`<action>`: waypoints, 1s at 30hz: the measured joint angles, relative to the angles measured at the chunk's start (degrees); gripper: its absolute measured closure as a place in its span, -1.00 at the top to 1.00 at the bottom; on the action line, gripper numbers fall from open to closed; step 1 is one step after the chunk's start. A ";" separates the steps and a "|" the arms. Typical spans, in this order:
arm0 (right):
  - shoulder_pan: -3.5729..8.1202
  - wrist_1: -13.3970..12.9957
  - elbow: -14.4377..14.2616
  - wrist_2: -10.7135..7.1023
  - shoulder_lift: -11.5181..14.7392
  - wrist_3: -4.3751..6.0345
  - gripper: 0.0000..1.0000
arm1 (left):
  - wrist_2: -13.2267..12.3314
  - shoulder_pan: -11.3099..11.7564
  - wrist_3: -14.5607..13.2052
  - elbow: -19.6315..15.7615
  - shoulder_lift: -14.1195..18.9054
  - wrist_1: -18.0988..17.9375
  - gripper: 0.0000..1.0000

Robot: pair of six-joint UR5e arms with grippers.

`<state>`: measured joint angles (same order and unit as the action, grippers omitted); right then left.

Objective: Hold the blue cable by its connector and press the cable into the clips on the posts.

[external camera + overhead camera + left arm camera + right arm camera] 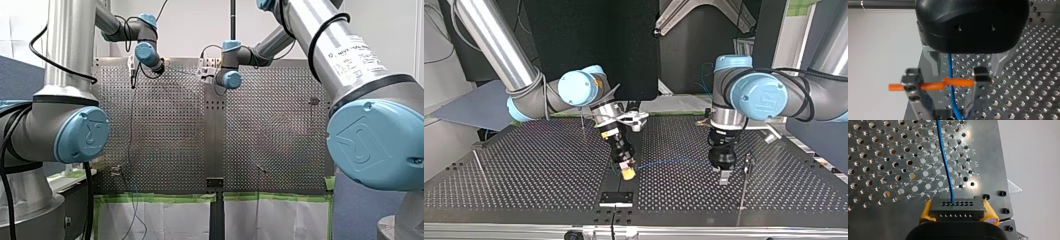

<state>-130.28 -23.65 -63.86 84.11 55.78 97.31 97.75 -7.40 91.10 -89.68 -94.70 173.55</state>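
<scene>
The blue cable curves smoothly out of the black connector, so it will bend to the side in a soft arc when I carry it.
In the right wrist view, the black connector sits between the yellow pads of my right gripper, which is shut on it. The blue cable leaves the connector and runs out over the perforated plate. In the top view, my right gripper hangs low near the middle seam, and the blue cable stretches from it toward my left gripper. My left gripper is open, and the blue cable passes between its metal fingers without touching them. An orange bar between two metal pieces crosses the cable just ahead.
A thin post with a clip stands right beside my left gripper. Another thin post rises behind my right arm, and a short one stands at the near edge by a black bracket. Green tape marks the table's edge.
</scene>
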 joint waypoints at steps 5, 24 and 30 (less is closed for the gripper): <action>0.01 0.00 0.00 -0.06 -0.01 0.00 -1.00 | 0.02 0.02 -0.07 0.66 -0.08 0.18 1.00; 0.05 0.06 0.02 -0.08 0.00 -0.06 -1.00 | 2.47 -0.43 -2.21 0.77 -0.08 -0.10 -1.00; 0.04 0.16 0.02 -0.08 0.00 -0.09 -1.00 | 4.14 -1.42 -4.92 0.70 -0.07 -1.35 -1.00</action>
<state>-130.24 -23.49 -63.84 84.03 55.77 97.23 101.90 -8.82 86.17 -88.98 -94.78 172.21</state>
